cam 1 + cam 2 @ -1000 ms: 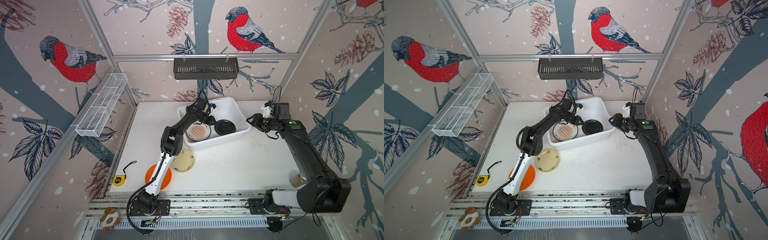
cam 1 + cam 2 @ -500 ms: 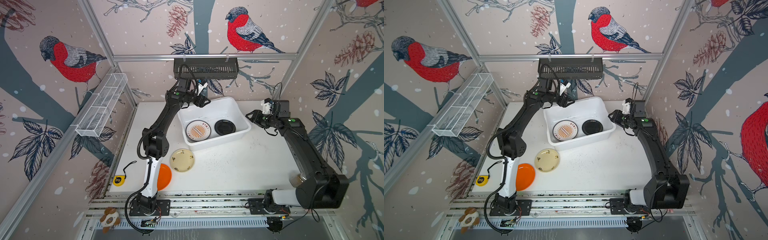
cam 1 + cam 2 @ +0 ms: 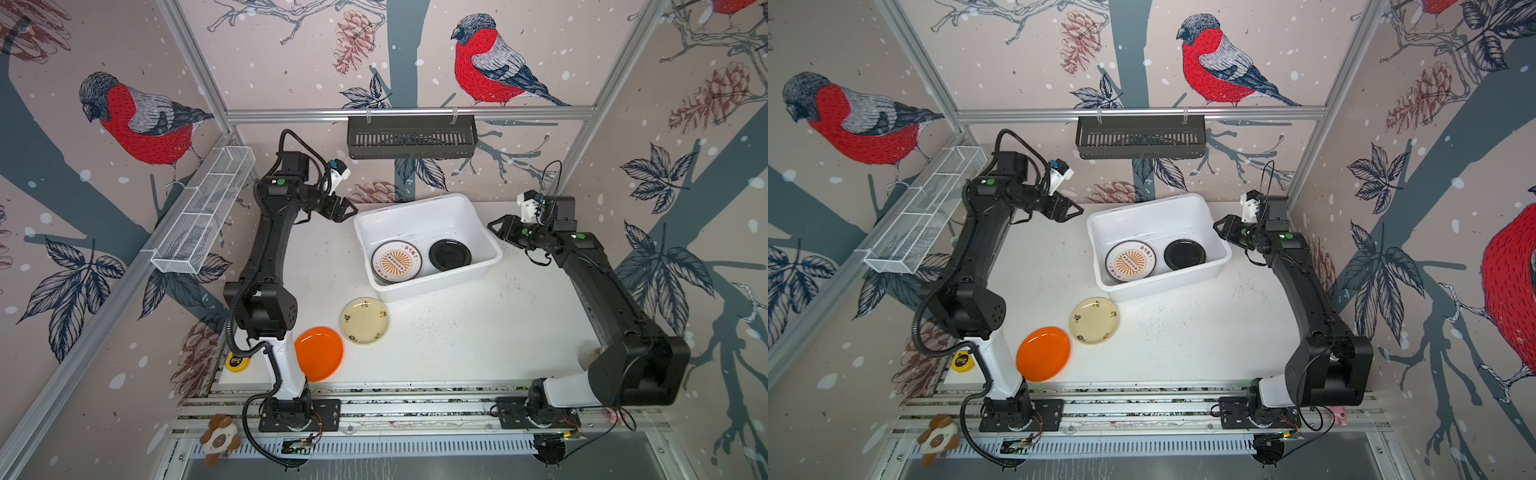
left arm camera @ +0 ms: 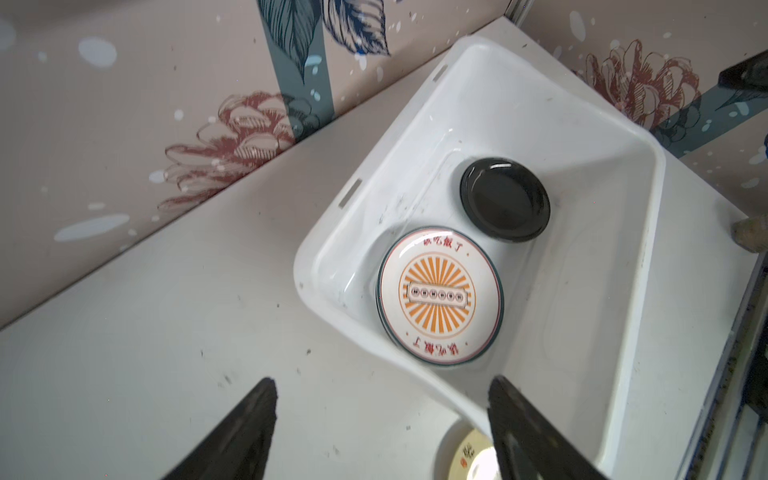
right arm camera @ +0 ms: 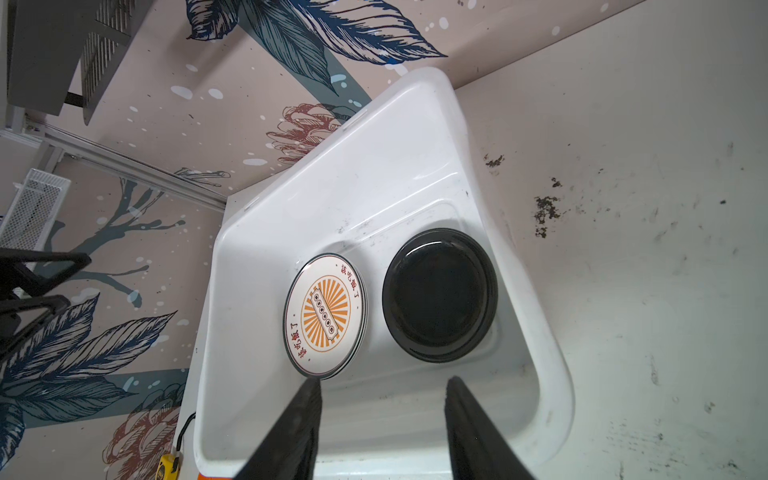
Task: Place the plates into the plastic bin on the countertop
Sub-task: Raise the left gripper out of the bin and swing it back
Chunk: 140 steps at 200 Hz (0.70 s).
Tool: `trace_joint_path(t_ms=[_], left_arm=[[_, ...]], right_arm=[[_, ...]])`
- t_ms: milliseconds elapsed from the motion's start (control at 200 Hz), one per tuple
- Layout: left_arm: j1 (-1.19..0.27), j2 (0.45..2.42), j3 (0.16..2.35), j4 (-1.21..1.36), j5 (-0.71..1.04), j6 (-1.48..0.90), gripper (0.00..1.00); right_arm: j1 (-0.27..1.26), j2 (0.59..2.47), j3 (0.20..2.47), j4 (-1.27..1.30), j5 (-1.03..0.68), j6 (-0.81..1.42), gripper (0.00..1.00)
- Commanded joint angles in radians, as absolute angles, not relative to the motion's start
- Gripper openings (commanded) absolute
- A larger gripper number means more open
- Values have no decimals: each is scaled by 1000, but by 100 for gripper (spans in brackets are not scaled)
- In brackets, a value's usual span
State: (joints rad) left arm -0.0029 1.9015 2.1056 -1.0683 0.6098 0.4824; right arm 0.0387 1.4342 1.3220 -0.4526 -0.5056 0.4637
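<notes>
I should next move my left gripper to the cream plate's free rim [image 3: 348,306] until the gripper's fingers straddle that rim, since the countertop [image 3: 326,265] lies open between them.
The white plastic bin [image 3: 415,205] stands at the back of the countertop [image 3: 478,332]. Inside it lie a stack of sunburst plates [image 3: 397,262] and a black plate [image 3: 450,254]. A cream plate [image 3: 364,320] and an orange plate [image 3: 319,353] rest on the countertop in front of the bin. My left gripper [image 3: 349,210] hovers open and empty beside the bin's back left corner. My right gripper [image 3: 494,227] is open and empty just outside the bin's right wall. The left wrist view shows the sunburst plate [image 4: 438,295] beyond the left gripper [image 4: 382,380]; the right gripper [image 5: 383,380] shows over the bin's wall.
A black slatted basket [image 3: 411,137] hangs on the back rail above the bin. A white wire rack [image 3: 203,216] runs along the left wall. A yellow tape measure [image 3: 237,361] lies at the front left corner, behind my left arm's base.
My left gripper opened, leaving the sunburst plate in the bin, then rose out and drew back to the left. The right arm barely moved.
</notes>
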Motion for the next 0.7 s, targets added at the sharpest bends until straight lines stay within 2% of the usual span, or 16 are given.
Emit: trace_joint_path(t_ms=[0,195,365,695], left_arm=[[53,1844,1988,-1173,647,583,80],[71,1735,1682,-1132,613,676,79],[71,1719,1520,-1106,593,735,78],[69,1846,1453,-1121,616,789,72]], right_arm=[[43,1452,1343,-404,-541,450,50],[53,1486,1372,-405,-554,451,50],[68,1503,1404,-431,-552,439,50],[74,1453,1353,-423,-528,454,50]])
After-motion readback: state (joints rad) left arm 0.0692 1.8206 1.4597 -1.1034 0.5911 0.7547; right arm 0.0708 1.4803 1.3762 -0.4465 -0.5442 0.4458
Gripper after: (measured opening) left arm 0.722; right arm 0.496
